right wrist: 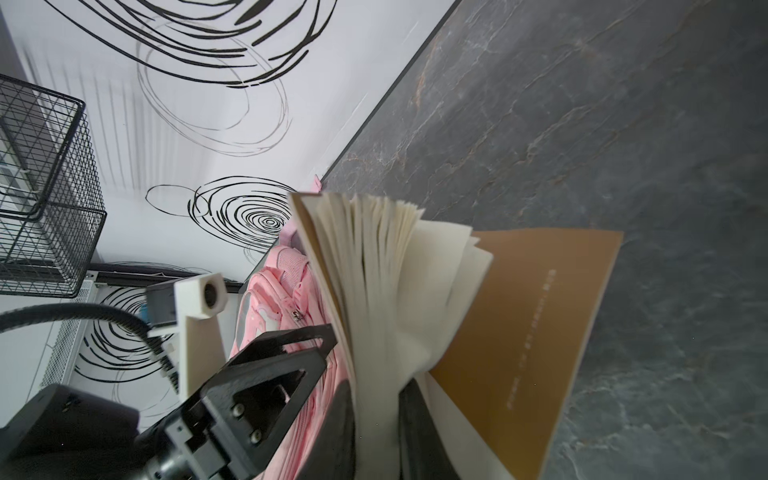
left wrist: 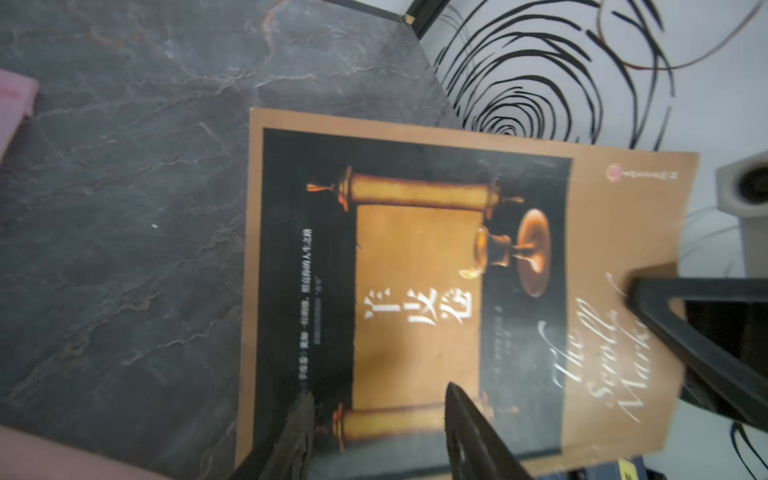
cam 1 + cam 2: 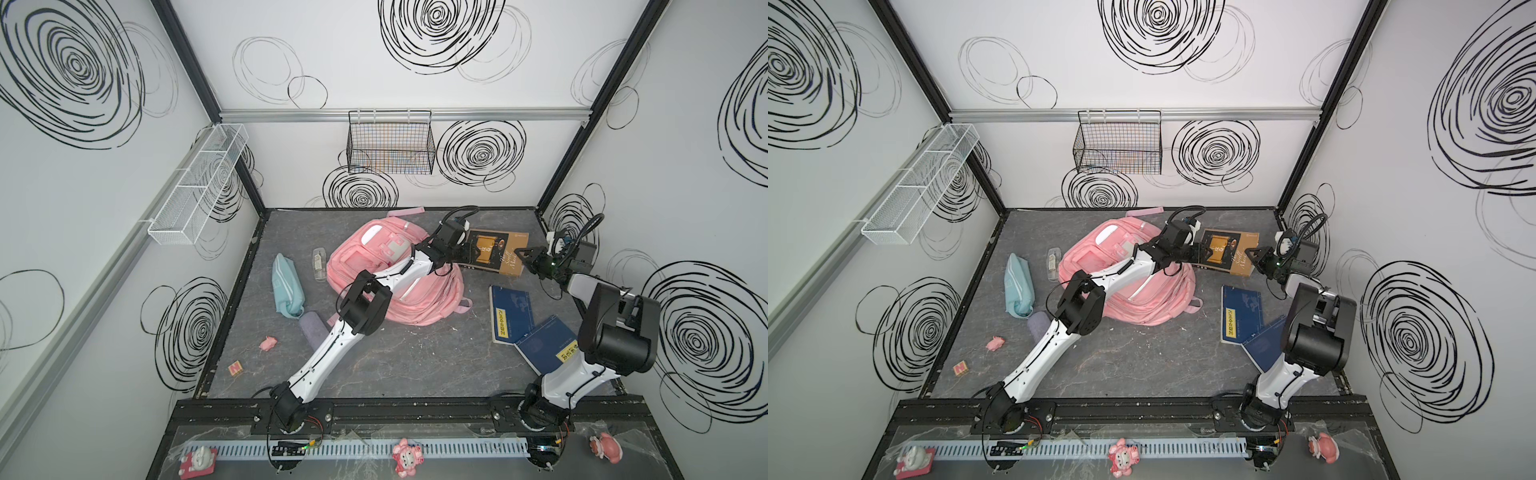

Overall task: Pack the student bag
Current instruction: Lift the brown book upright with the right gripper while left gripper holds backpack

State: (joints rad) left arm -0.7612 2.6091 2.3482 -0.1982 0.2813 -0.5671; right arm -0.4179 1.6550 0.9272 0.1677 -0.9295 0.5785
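Note:
I should lift the bag's edge (image 3: 440, 281) with my left gripper before the brown book in my right gripper goes in, because the student bag lies flat (image 3: 424, 305) beside the book.
The student bag (image 3: 374, 266) (image 3: 1100, 266), pink, lies flat at the middle back of the table, partly under my left arm. A brown book (image 3: 498, 249) (image 3: 1229, 251) is raised just right of it. My right gripper (image 3: 517, 252) (image 1: 376, 390) is shut on the book's (image 1: 519, 311) page edge, and the pages fan out. My left gripper (image 3: 471, 251) (image 2: 378, 395) stands open at the book's (image 2: 415, 270) bag-side edge, both fingers in front of the front cover. The bag (image 1: 282, 291) shows behind the book in the right wrist view.
Two blue notebooks (image 3: 511, 311) (image 3: 546, 345) lie at the right front. Left of the bag are a teal pouch (image 3: 286, 286), a clear case (image 3: 319, 259), a grey roll (image 3: 313, 326), a pink toy (image 3: 268, 343) and a small block (image 3: 235, 368). A black wire basket (image 3: 390, 143) hangs on the back wall.

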